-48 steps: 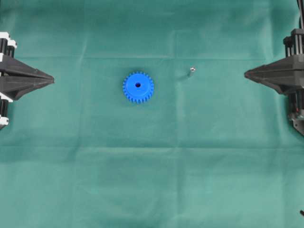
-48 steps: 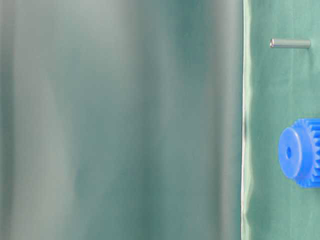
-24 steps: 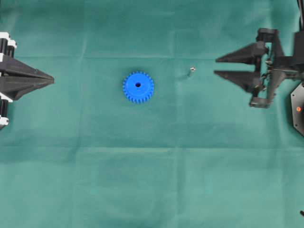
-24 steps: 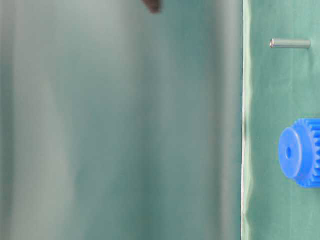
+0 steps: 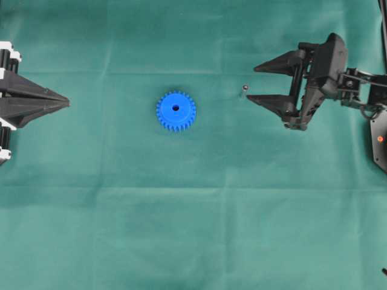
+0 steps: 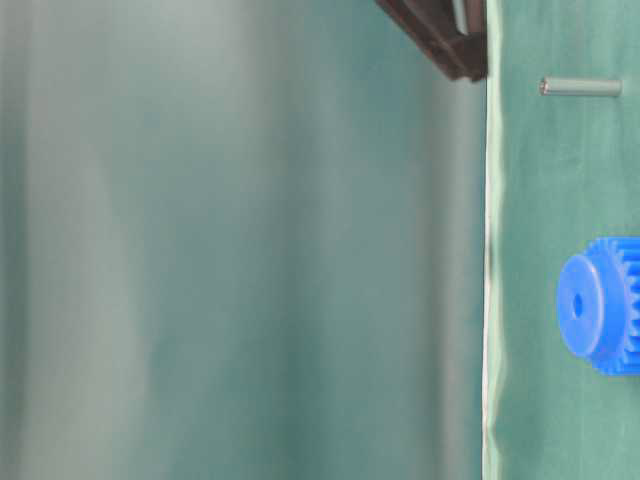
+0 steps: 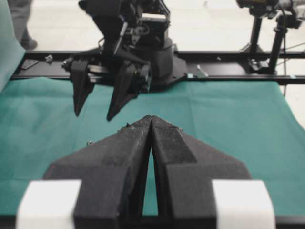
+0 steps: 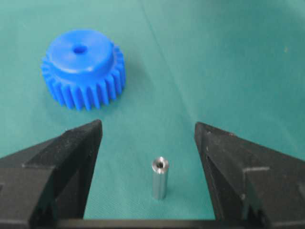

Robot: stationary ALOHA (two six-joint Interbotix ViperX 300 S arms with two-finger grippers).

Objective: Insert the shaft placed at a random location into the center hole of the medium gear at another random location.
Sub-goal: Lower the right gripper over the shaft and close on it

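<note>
I see the blue gear's body (image 8: 85,71) is thick beside the short shaft (image 5: 245,90), so the shaft will sink almost to its end when I lower it in.
The blue gear (image 5: 176,111) lies flat on the green cloth, its center hole (image 5: 176,109) facing up. It also shows in the right wrist view (image 8: 84,67) and the table-level view (image 6: 598,305). The small silvery shaft (image 5: 244,89) stands upright to the gear's right; it also shows in the right wrist view (image 8: 159,177) and the table-level view (image 6: 581,87). My right gripper (image 5: 252,83) is open, its fingertips just right of the shaft and straddling its line; in the right wrist view (image 8: 148,128) the shaft stands between the fingers. My left gripper (image 5: 65,102) is shut and empty at the far left, as the left wrist view (image 7: 151,119) shows.
The green cloth (image 5: 193,229) covers the whole table. The right arm's body (image 5: 329,66) reaches in from the right edge. A black rail and stands (image 7: 238,47) lie beyond the far table edge.
My right gripper has opened and moved left from the right edge up to the shaft. The gear, the shaft and the left gripper have not moved.
</note>
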